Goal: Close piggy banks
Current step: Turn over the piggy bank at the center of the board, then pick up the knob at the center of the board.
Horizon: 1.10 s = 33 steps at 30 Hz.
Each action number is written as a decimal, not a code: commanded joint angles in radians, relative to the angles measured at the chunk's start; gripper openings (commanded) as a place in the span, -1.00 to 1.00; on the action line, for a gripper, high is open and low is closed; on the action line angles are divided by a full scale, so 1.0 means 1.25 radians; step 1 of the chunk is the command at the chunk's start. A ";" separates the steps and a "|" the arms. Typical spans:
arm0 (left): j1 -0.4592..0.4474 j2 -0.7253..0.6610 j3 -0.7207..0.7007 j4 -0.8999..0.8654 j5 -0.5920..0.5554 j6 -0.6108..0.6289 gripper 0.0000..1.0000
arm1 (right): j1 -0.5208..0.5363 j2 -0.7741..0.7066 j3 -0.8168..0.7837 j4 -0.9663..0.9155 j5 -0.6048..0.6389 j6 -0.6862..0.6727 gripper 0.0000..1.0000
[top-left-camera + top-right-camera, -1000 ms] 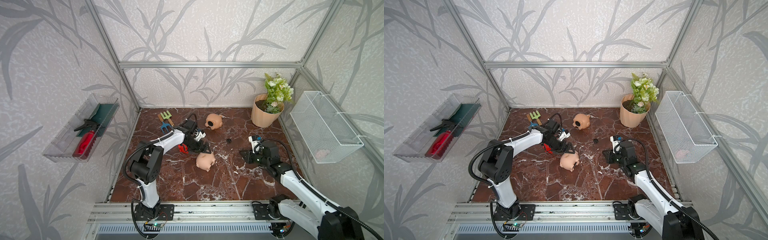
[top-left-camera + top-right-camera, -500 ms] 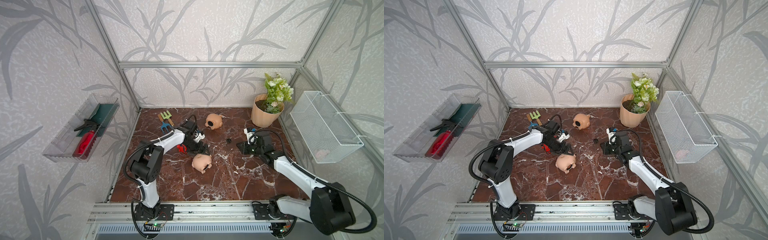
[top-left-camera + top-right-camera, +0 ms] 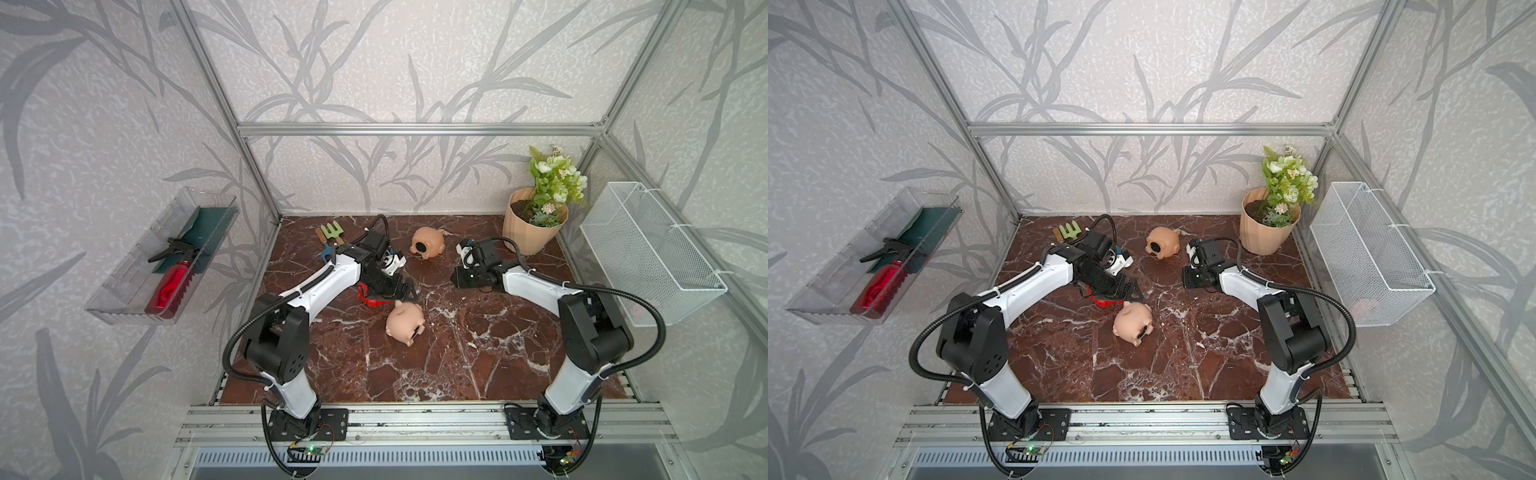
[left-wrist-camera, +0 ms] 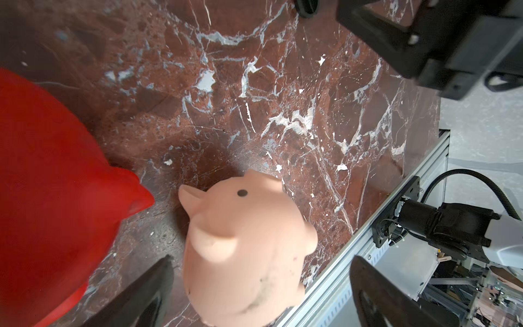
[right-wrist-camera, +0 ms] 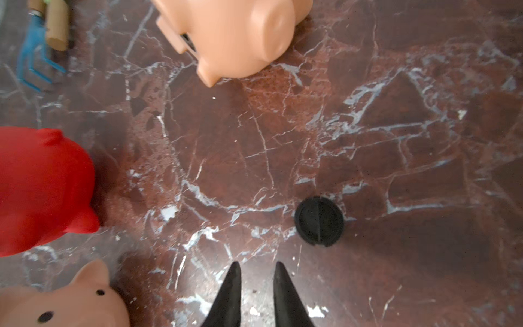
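The black plug's thin bar [image 5: 319, 220] is up and in line with the gap between my right gripper's fingers. That gripper should keep moving toward the plug and close on that bar.
Three piggy banks lie on the marble floor. The red one [image 3: 369, 297] is half hidden under my left gripper [image 3: 404, 291]. A peach one [image 3: 405, 323] lies on its side just in front of it. In the left wrist view that peach pig [image 4: 243, 249] sits between and below the wide open fingers [image 4: 152, 286], untouched. The other peach pig [image 3: 428, 246] lies at the back, belly hole showing. My right gripper [image 5: 257, 264] hovers low, jaws a narrow gap apart and empty, with a black round plug [image 5: 319, 220] just ahead of the tips.
A ribbed peach flower pot [image 3: 528, 237] with a plant stands at the back right. Small garden tools [image 3: 331, 235] lie at the back left. A white wire basket [image 3: 648, 253] hangs on the right wall, a clear tray [image 3: 137, 286] on the left wall.
My left gripper has opened wider over the middle peach pig, which rolled slightly. My right arm swung from the front right back and leftward to the black plug.
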 commanded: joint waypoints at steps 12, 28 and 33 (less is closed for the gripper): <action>0.011 -0.147 -0.005 -0.029 -0.064 0.004 0.93 | 0.012 0.171 0.218 -0.231 0.150 -0.035 -0.52; 0.012 -0.147 -0.045 -0.007 -0.051 0.001 0.93 | 0.023 0.228 0.278 -0.285 0.188 -0.035 -0.64; 0.012 -0.140 -0.042 0.002 -0.039 -0.006 0.93 | 0.024 0.253 0.299 -0.308 0.193 -0.033 -0.70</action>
